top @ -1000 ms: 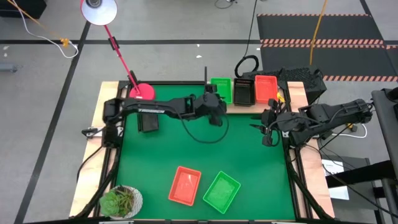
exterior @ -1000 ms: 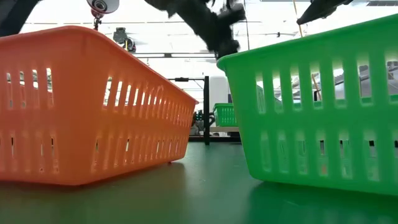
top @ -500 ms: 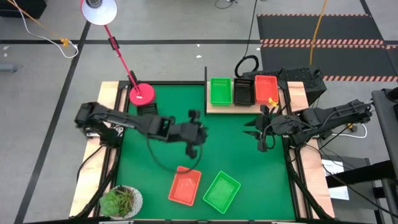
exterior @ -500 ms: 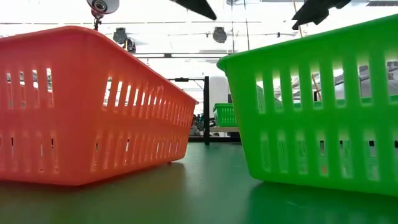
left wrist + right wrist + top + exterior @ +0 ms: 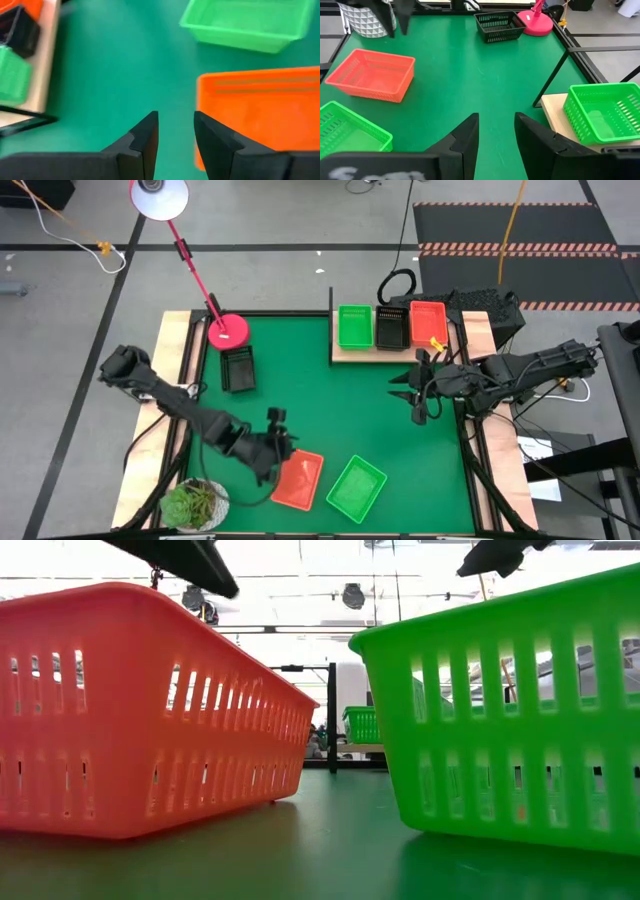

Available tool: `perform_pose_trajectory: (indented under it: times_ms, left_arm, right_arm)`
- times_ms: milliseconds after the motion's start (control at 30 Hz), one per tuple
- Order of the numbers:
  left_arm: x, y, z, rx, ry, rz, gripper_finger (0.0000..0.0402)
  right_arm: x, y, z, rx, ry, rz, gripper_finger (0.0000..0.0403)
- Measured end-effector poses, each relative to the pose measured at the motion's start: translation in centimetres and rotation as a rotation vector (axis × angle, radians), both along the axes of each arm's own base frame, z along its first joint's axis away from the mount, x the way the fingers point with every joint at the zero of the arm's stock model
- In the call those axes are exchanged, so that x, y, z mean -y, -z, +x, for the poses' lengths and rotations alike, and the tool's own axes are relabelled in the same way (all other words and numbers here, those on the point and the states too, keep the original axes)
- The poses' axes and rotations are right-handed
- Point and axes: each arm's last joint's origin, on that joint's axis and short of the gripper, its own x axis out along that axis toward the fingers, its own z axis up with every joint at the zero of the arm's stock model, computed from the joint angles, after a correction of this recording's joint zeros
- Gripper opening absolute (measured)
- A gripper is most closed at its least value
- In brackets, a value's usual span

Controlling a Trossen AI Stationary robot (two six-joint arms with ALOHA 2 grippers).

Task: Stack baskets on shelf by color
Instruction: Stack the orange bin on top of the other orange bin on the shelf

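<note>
I expect the front orange basket point(image 5: 298, 480) to fit down inside when I stack it, because the shelf's orange basket point(image 5: 428, 323) has an open top and the same shape.
An orange basket point(image 5: 298, 480) and a green basket point(image 5: 357, 487) rest on their bottoms on the green mat near the front edge. A black basket point(image 5: 238, 368) sits at the far left of the mat. On the wooden shelf point(image 5: 345, 356) at the far edge stand a green basket point(image 5: 354, 326), a black basket point(image 5: 391, 328) and an orange basket point(image 5: 427, 323) side by side. My left gripper point(image 5: 175, 131) hovers open just left of the front orange basket point(image 5: 260, 115), touching nothing. My right gripper point(image 5: 495, 130) hangs open above the mat's right side point(image 5: 420, 395).
A red lamp base point(image 5: 229, 330) stands at the mat's far left corner, its pole leaning outward. A potted plant point(image 5: 195, 502) sits at the front left corner. Wooden rails border the mat. The mat's middle point(image 5: 330, 410) lies bare between the arms.
My left gripper has swept from beside the shelf's green basket toward the table's near left, dropping slightly, and now stands by the front orange basket; its fingers hold nothing. The baskets have stayed in place.
</note>
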Motion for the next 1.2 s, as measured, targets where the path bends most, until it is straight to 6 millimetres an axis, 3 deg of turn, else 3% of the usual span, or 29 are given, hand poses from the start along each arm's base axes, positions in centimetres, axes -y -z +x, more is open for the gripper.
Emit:
perform_pose_trajectory:
  times_ms: [633, 867, 1200]
  left_arm:
    - [8.1, 1.5, -4.7, -0.001, 0.055, -0.266, 0.0126]
    - [10.2, 4.2, -4.3, -0.055, 0.116, -0.294, 0.0126]
    - [10.5, 6.6, -3.3, -0.137, 0.094, -0.320, 0.0126]
  right_arm:
    - [-0.2, 0.3, 0.7, 0.067, -0.028, -0.026, 0.0118]
    - [-0.2, 0.2, 0.8, 0.071, -0.031, -0.030, 0.0118]
    - [-0.2, 0.1, 0.8, 0.086, -0.047, -0.055, 0.0118]
